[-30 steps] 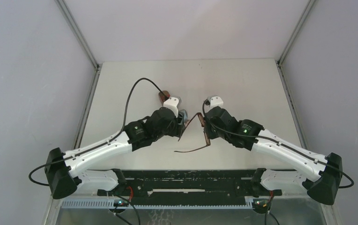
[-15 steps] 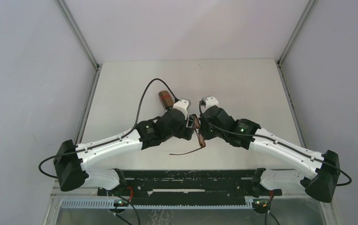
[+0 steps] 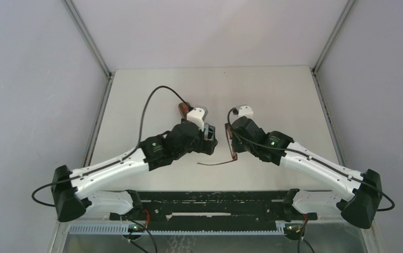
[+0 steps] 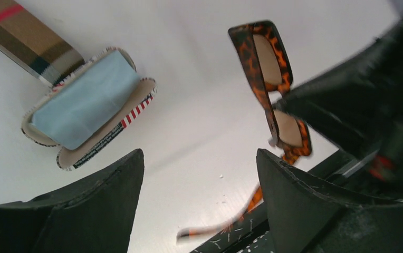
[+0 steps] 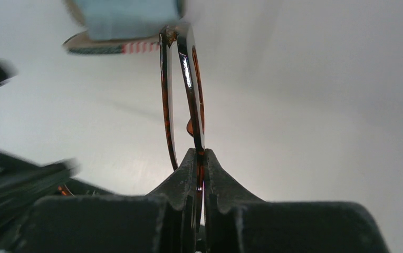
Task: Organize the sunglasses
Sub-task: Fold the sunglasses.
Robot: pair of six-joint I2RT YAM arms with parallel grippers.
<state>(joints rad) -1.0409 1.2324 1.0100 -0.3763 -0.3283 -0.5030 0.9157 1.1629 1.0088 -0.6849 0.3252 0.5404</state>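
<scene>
One temple arm is sticking out from the sunglasses' frame [image 3: 234, 158], so next my left gripper pushes the arm [image 3: 212, 164] closed before my right gripper lowers the sunglasses into the flag-print case.
The dark brown tortoise sunglasses [image 4: 265, 97] hang above the table, pinched at the frame by my right gripper [image 5: 199, 155], which is shut on them. In the top view the sunglasses [image 3: 234, 152] sit at my right gripper [image 3: 233, 142], and one temple arm [image 3: 215, 163] sticks out to the left. The other temple lies close along the frame [image 5: 165, 95]. My left gripper [image 4: 199, 155] is open with nothing between its fingers. It is just left of the glasses [image 3: 211, 143]. The red pair is out of view.
An open flag-print case [image 4: 104, 134] holding a light blue cloth [image 4: 86, 103] lies on the table under my left wrist. A brown plaid case [image 4: 25, 37] lies beyond it, also seen in the top view [image 3: 183, 108]. The black rail at the table's near edge [image 3: 215, 203] is close below.
My left gripper closed in on the sunglasses, then opened and drew back to the left. The temple that stuck out toward it now lies against the frame. The right gripper kept its hold.
</scene>
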